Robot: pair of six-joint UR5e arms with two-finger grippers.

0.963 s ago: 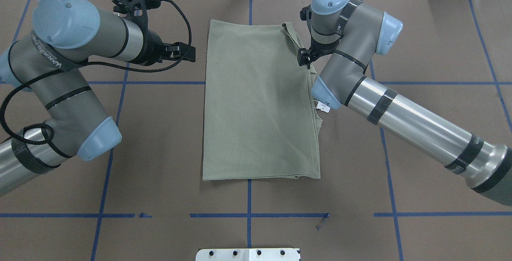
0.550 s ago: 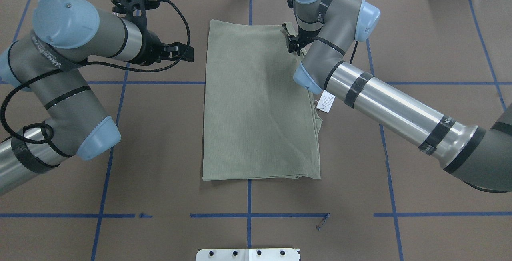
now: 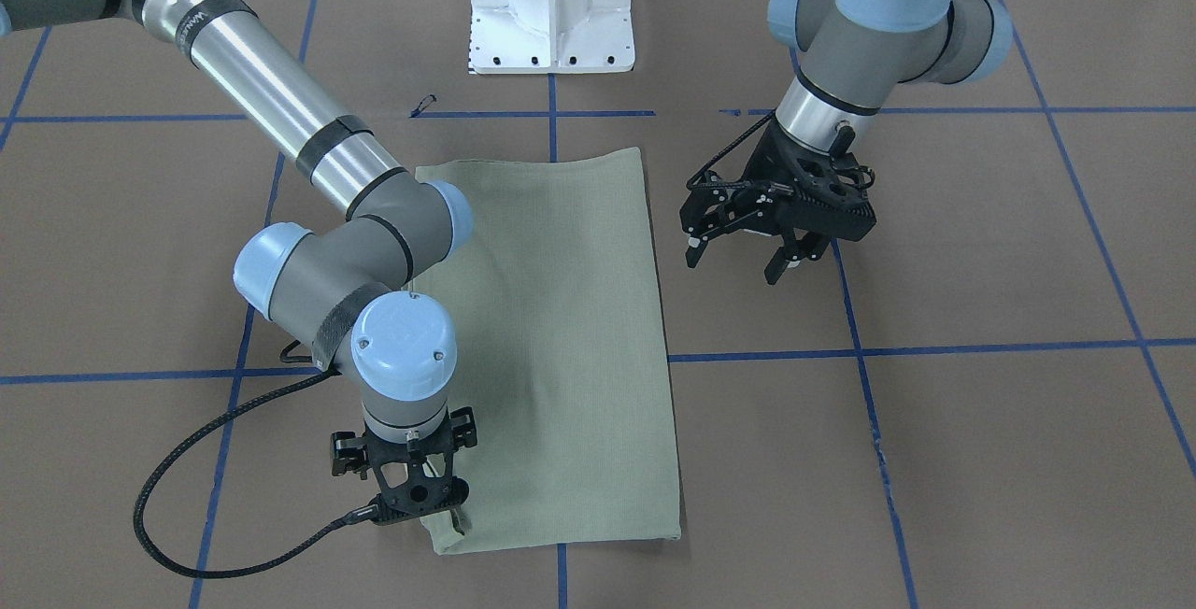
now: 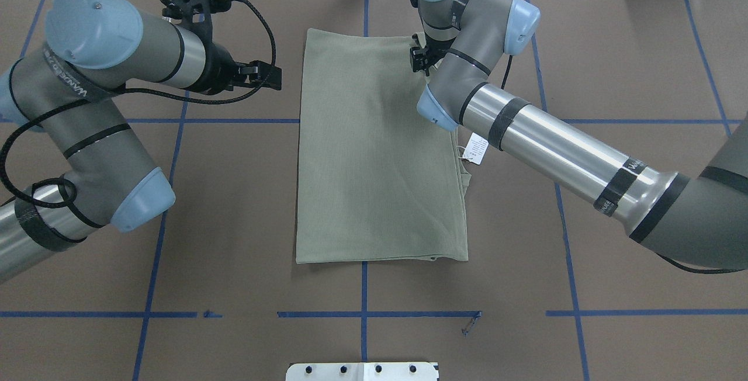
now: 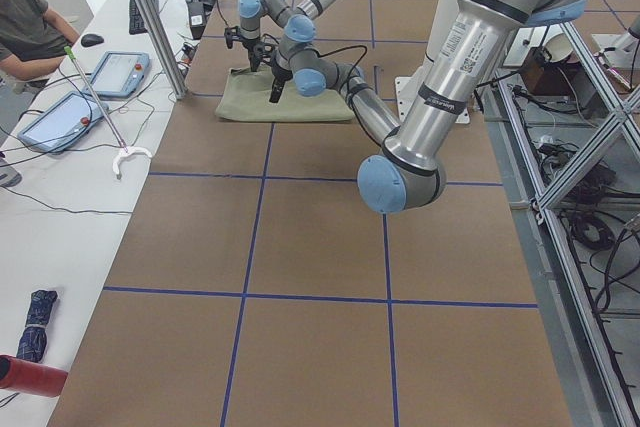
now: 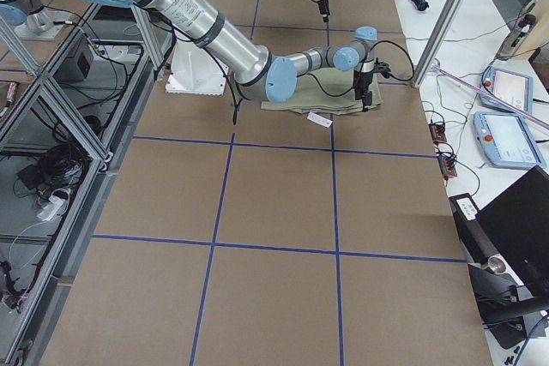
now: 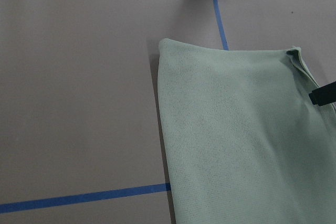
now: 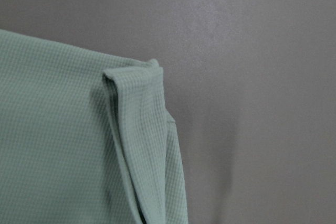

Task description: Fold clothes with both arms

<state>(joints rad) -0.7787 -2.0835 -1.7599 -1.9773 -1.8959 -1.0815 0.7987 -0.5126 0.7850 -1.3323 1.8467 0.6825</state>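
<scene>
My right gripper should pull the shirt's far corner (image 3: pixel 457 521) back out flat toward the tag's side before the next fold, because the corner bunches inward under my right gripper.
The clothes are one sage-green shirt (image 4: pixel 380 153) (image 3: pixel 551 338), folded into a tall rectangle at the table's middle. Its white hang tag (image 4: pixel 478 148) sticks out from the right edge. My right gripper (image 4: pixel 418 61) (image 3: pixel 416 497) points down over the shirt's far right corner, where a folded layer (image 8: pixel 139 129) bunches up. Its finger links look spread and nothing shows between them. My left gripper (image 3: pixel 733 263) (image 4: pixel 274 77) hovers open and empty beside the shirt's far left edge, clear of the cloth (image 7: pixel 236 129).
The white pedestal base (image 3: pixel 551 21) stands at the robot's side of the brown table, which is marked with blue tape lines (image 4: pixel 362 287). A small dark scrap (image 4: pixel 470 324) lies near the pedestal base. A person (image 5: pixel 25 22) sits at a side table with tablets.
My right arm has swung away from the robot along the shirt's right edge to its far right corner. The hang tag is now uncovered. The left arm has hardly moved.
</scene>
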